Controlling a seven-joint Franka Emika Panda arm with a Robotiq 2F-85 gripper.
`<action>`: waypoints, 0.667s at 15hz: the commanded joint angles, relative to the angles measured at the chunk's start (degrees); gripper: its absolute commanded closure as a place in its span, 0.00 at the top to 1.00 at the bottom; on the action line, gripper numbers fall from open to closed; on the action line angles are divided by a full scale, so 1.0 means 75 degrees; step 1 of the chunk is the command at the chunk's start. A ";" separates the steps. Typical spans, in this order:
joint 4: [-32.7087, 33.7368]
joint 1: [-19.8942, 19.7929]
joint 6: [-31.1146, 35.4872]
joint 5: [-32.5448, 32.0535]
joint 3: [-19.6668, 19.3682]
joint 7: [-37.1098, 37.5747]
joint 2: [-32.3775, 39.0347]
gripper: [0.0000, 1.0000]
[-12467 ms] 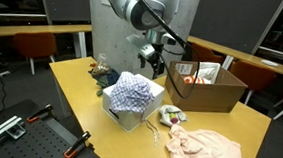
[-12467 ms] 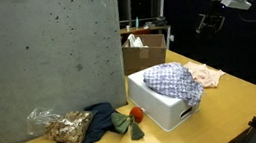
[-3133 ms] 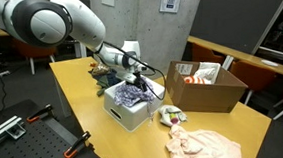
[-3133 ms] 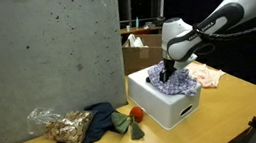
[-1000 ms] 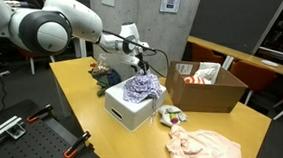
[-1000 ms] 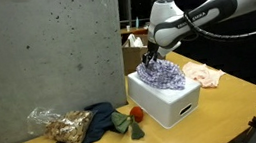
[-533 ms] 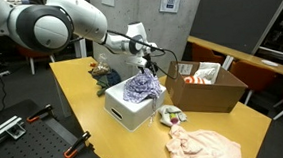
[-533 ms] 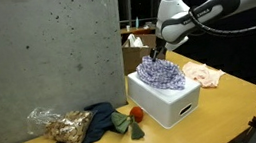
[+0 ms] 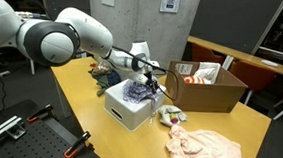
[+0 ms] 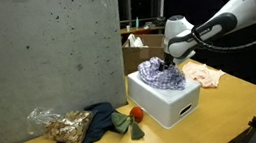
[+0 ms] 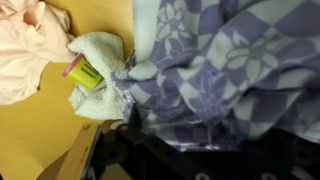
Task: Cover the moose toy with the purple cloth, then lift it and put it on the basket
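Loose, soft folds (image 11: pixel 225 75) are piled over the basket. The purple cloth (image 9: pixel 138 91) will drop open and hang long and limp when I lift it.
The purple cloth (image 9: pixel 135 92) (image 10: pixel 158 73) (image 11: pixel 230 70), checked purple-blue and white, lies bunched on top of the white box-shaped basket (image 9: pixel 122 112) (image 10: pixel 169 103). My gripper (image 9: pixel 147 83) (image 10: pixel 171 64) is low at the cloth's edge, its fingers down in the folds. In the wrist view the cloth spreads wide across the dark jaws (image 11: pixel 198 150), which stand apart, open, with nothing pinched. The moose toy is hidden in every view.
A cardboard box (image 9: pixel 207 87) stands behind the basket. A pale pink cloth (image 9: pixel 206 147) (image 10: pixel 205 73) (image 11: pixel 25 45) and a small round toy (image 9: pixel 169 115) (image 11: pixel 93 72) lie beside it. A grey-green plush (image 9: pixel 103 76), a crinkled bag (image 10: pixel 59 126) and a dark cloth (image 10: pixel 99 121) lie by the concrete wall.
A second ago the gripper was raised, open and empty, over the cloth on the basket. The gripper has now come down into the cloth.
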 commanded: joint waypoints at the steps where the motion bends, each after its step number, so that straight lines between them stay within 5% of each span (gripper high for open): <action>1: 0.0214 -0.0172 0.0056 0.0180 0.0204 -0.0055 0.0343 1.00; 2: 0.0167 -0.0165 0.0095 0.0191 0.0222 -0.0039 0.0326 1.00; 3: 0.0192 -0.0155 0.0113 0.0200 0.0258 -0.0057 0.0341 0.75; 5: 0.0344 -0.0096 0.0034 0.0214 0.0333 -0.0123 0.0402 0.68; 10: 0.0959 0.0467 -0.0362 0.0071 0.0487 -0.0149 0.0478 0.30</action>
